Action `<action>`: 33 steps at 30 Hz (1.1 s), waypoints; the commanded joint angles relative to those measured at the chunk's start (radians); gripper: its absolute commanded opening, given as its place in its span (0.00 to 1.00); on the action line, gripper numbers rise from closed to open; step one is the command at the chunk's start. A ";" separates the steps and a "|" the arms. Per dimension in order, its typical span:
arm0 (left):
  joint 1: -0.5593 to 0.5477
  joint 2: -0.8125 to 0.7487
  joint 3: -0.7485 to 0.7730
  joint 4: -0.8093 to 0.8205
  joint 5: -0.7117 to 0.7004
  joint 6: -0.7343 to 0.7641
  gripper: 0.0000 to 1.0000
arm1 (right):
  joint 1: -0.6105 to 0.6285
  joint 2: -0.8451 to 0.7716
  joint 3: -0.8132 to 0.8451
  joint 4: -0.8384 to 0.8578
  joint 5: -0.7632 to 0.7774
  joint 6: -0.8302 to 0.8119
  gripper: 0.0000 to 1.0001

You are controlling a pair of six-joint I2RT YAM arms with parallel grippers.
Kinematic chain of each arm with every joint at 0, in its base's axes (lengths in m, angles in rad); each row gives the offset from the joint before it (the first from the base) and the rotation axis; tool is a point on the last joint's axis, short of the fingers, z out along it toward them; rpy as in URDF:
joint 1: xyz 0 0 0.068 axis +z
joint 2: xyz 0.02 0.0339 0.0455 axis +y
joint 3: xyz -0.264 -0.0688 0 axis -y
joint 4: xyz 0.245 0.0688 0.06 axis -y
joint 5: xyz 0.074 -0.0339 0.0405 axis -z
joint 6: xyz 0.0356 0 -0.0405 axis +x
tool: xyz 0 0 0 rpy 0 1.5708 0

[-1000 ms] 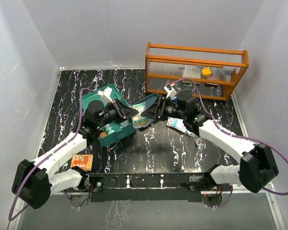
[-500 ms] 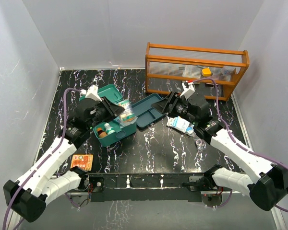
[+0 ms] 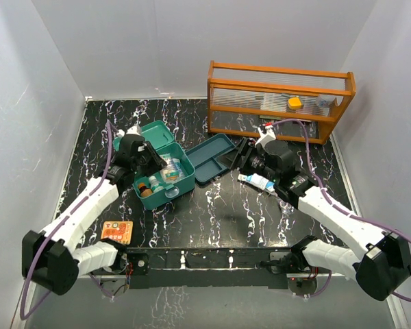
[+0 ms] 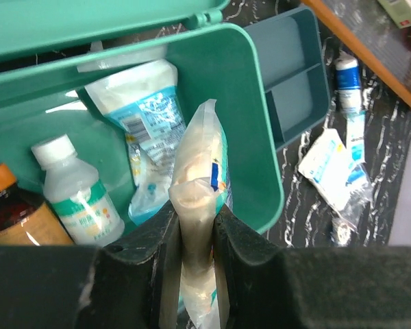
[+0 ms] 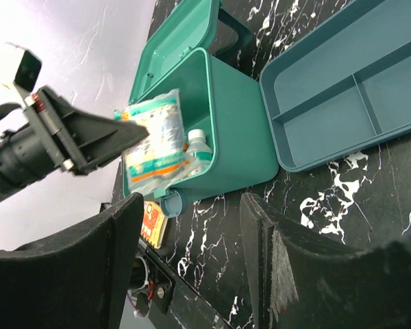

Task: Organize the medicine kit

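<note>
My left gripper should let the clear plastic packet (image 4: 204, 147) go into the box (image 4: 241, 179), then grip it again and lay it flat, because the packet hangs on edge over the blue-white pouch.
The medicine kit (image 3: 179, 189) is a teal box standing open at mid-left, its lid (image 3: 149, 132) tipped back. Inside it are a white bottle (image 4: 72, 199), a brown bottle (image 4: 14, 223) and a blue-white pouch (image 4: 140, 123). My left gripper (image 3: 162, 164) is shut on a clear plastic packet (image 4: 200, 178) that hangs just over the box opening. The teal divided insert tray (image 3: 209, 159) lies on the table right of the box. Past the tray's right end my right gripper (image 3: 238, 156) stands open and empty.
An orange wooden rack (image 3: 281, 99) with small items stands at the back right. Loose white-blue packets (image 3: 257, 179) and a small clear item (image 3: 286, 204) lie right of the tray. An orange card (image 3: 116, 231) lies near the front left edge.
My left gripper carried the packet left from beside the tray and lowered it over the open box. My right gripper backed off to the right and opened wider.
</note>
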 commanded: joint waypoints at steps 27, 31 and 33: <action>0.019 0.273 -0.027 0.254 -0.007 0.017 0.48 | -0.001 0.020 -0.031 0.090 -0.063 0.015 0.58; 0.019 0.206 -0.037 0.200 0.013 0.024 0.64 | -0.001 0.027 -0.023 0.096 -0.061 0.012 0.58; 0.019 0.190 -0.049 0.177 0.019 0.025 0.67 | -0.003 0.029 -0.007 0.097 -0.064 -0.017 0.58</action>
